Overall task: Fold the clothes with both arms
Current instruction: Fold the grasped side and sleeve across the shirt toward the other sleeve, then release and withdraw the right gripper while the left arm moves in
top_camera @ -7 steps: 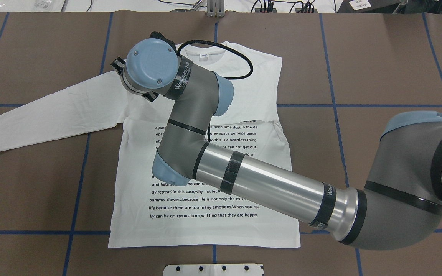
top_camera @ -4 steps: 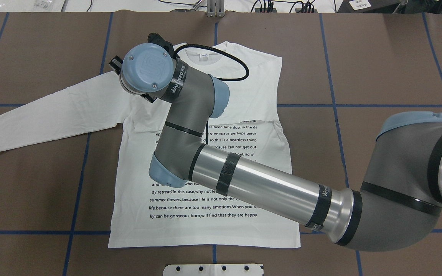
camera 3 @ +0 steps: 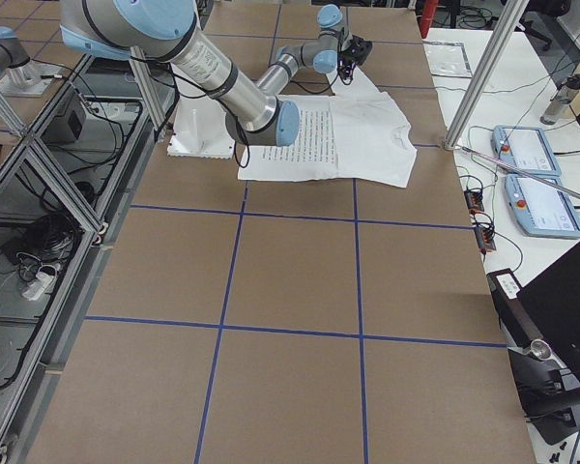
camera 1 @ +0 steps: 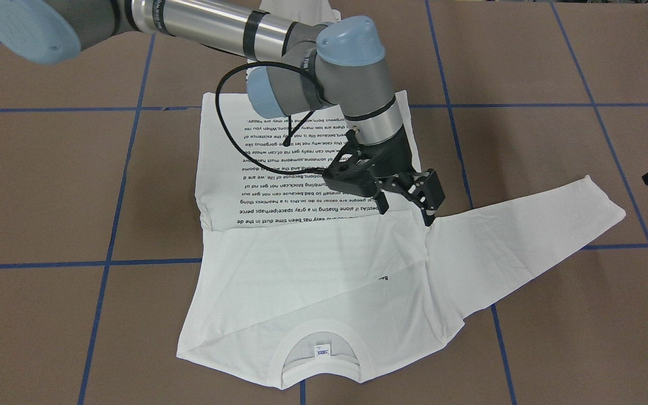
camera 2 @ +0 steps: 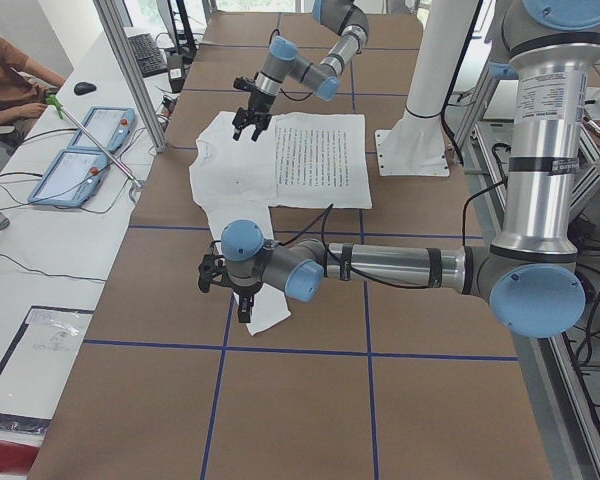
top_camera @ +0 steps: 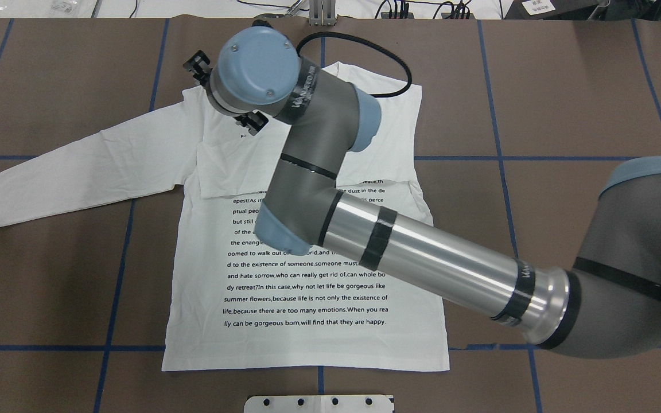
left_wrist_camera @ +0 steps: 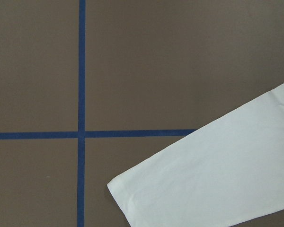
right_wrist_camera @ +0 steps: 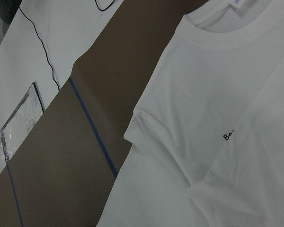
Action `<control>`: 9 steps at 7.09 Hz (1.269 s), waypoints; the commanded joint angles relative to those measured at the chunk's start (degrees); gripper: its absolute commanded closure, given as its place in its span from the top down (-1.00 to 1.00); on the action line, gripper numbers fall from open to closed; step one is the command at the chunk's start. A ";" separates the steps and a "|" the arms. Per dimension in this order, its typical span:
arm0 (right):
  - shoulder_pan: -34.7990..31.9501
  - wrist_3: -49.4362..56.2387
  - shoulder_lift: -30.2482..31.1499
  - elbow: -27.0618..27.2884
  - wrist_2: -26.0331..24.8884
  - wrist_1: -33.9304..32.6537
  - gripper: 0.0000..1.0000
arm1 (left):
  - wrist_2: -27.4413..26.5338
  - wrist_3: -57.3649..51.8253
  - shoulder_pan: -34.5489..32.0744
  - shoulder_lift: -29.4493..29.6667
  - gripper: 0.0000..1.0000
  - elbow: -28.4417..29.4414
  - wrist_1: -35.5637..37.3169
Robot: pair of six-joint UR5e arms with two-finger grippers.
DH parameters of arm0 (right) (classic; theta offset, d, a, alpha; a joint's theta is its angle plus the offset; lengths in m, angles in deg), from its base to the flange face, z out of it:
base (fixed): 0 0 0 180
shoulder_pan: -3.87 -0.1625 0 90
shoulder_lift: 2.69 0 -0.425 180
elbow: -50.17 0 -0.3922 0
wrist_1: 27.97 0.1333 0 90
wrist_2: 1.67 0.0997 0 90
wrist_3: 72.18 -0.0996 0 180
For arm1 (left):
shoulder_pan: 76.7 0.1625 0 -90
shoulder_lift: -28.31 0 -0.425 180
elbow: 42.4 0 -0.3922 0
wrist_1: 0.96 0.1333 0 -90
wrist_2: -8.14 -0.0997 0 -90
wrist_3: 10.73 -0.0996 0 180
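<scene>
Next, I move my right gripper away before my left gripper folds the cuff (camera 1: 605,196) over, because my right arm reaches across the chest (camera 1: 332,243) where the stretched sleeve must land.
The white long-sleeved T-shirt (top_camera: 307,287) lies flat, print side up, collar at the far side. One sleeve is folded in across the chest (camera 1: 313,253). The other sleeve (top_camera: 72,166) lies stretched out to the side. My right arm reaches across the shirt. Its gripper (camera 1: 405,209) hangs open and empty just above the shoulder of the stretched sleeve. The right wrist view shows the collar and shoulder seam (right_wrist_camera: 203,118). My left gripper (camera 2: 230,290) hovers over the stretched sleeve's cuff (left_wrist_camera: 217,179). It is open.
The brown table cover carries a blue tape grid (top_camera: 118,258). The white pedestal base (top_camera: 319,403) sits at the near edge. Beyond the far edge stand an aluminium post (camera 2: 130,70), tablets (camera 2: 80,150) and an operator.
My right wrist has moved toward the far edge and a little toward the collar. More of the print and the folded-in sleeve's edge now show. The shirt has not moved, except that the folded-in sleeve's end has dropped flat.
</scene>
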 commanded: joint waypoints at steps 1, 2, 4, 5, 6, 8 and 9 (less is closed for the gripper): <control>-8.74 0.95 14.63 14.48 10.57 -2.21 0.98 | 0.00 2.62 2.80 3.36 0.86 10.98 -9.45; -10.43 3.74 21.57 20.27 11.73 -2.13 0.98 | -0.09 2.64 3.59 4.34 0.85 13.89 -12.01; -12.98 6.93 29.96 27.87 14.89 -2.04 0.98 | -0.01 2.90 5.52 4.35 0.77 18.29 -18.50; -12.99 6.84 30.07 27.98 14.91 -2.04 0.98 | -0.09 2.82 6.84 4.35 0.70 18.84 -18.97; -12.99 6.84 30.25 27.98 15.00 -2.04 0.98 | -0.09 2.82 7.20 4.44 0.62 18.84 -18.98; -13.08 6.84 30.34 28.33 15.00 -2.04 0.98 | -0.09 2.73 8.08 4.44 0.43 19.11 -18.98; -12.99 6.84 30.34 28.24 14.91 -2.04 0.98 | -0.18 2.38 8.35 4.53 0.29 20.41 -19.06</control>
